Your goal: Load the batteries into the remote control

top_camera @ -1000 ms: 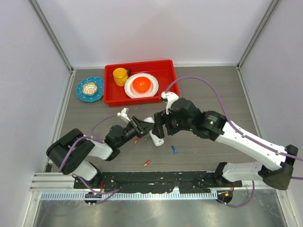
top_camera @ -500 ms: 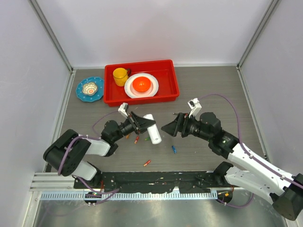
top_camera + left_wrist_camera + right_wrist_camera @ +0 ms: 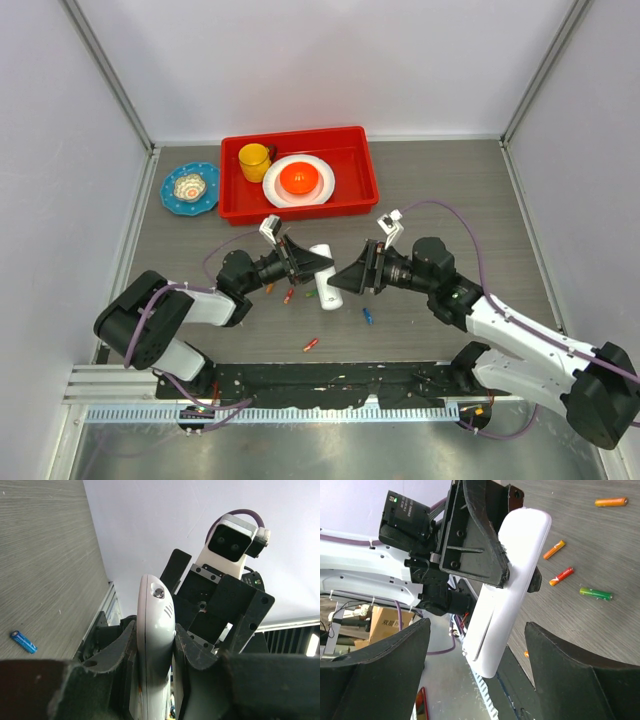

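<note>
Next, I line up my right gripper's open fingers with the remote control's loose end [image 3: 486, 660] before taking it over, because the white remote control [image 3: 503, 607] slants between them.
My left gripper [image 3: 300, 262] is shut on the white remote control [image 3: 325, 276] and holds it off the table, its free end towards my right arm. In the left wrist view the remote [image 3: 156, 615] stands edge-on between the fingers [image 3: 112, 655]. My right gripper [image 3: 350, 275] is open, its jaws wide on either side of the remote's free end [image 3: 510, 580] without touching it. Several batteries lie loose on the table: blue [image 3: 368, 316], orange-red [image 3: 311, 345], red [image 3: 289, 295], green [image 3: 311, 294], orange [image 3: 268, 288].
A red tray [image 3: 350, 205] at the back holds a yellow cup [image 3: 254, 158] and a white plate with an orange bowl [image 3: 299, 179]. A blue dish [image 3: 190, 188] sits left of it. White walls enclose the table.
My right arm came down a little beside the remote. My left gripper kept hold of the remote, shifting it slightly.
</note>
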Controlling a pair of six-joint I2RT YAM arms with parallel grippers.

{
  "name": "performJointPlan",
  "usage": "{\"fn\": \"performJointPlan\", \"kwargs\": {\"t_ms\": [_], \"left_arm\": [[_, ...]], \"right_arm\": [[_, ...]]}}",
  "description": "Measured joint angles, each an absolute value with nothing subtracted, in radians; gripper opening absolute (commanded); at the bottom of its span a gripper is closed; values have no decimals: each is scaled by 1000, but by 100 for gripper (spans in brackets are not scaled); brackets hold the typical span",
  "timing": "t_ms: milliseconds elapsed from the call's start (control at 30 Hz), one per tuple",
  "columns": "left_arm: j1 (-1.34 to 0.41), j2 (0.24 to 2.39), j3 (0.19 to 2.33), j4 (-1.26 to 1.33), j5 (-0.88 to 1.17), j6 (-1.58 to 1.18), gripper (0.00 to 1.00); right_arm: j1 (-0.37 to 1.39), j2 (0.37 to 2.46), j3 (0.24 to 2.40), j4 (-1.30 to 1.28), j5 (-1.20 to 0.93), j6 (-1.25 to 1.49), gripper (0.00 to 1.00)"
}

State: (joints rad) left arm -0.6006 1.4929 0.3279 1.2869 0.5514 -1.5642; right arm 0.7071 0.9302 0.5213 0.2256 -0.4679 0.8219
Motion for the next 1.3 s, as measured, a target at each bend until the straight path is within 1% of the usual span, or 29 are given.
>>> {"fn": "performJointPlan", "kwargs": {"t_ms": [167,500,833,1133,1233,1300], "left_arm": [[-601,1493,328,1287,555,-1565,0],[-601,1493,328,1287,555,-1565,0],[-601,1492,329,1287,556,-1566,0],[-601,1490,329,1286,559,-1567,1],[-601,1489,329,1286,559,-1567,0],[-601,1489,329,1285,559,-1565,0]], "right_arm": [[707,963,517,231,-506,822,80],[707,1018,512,247,-583,824,72],[711,1066,505,292,-614,850,65],[711,1088,488,328,-615,876,54],[711,1089,488,340,-612,885,50],[712,1094,488,348,-613,893,44]]}}
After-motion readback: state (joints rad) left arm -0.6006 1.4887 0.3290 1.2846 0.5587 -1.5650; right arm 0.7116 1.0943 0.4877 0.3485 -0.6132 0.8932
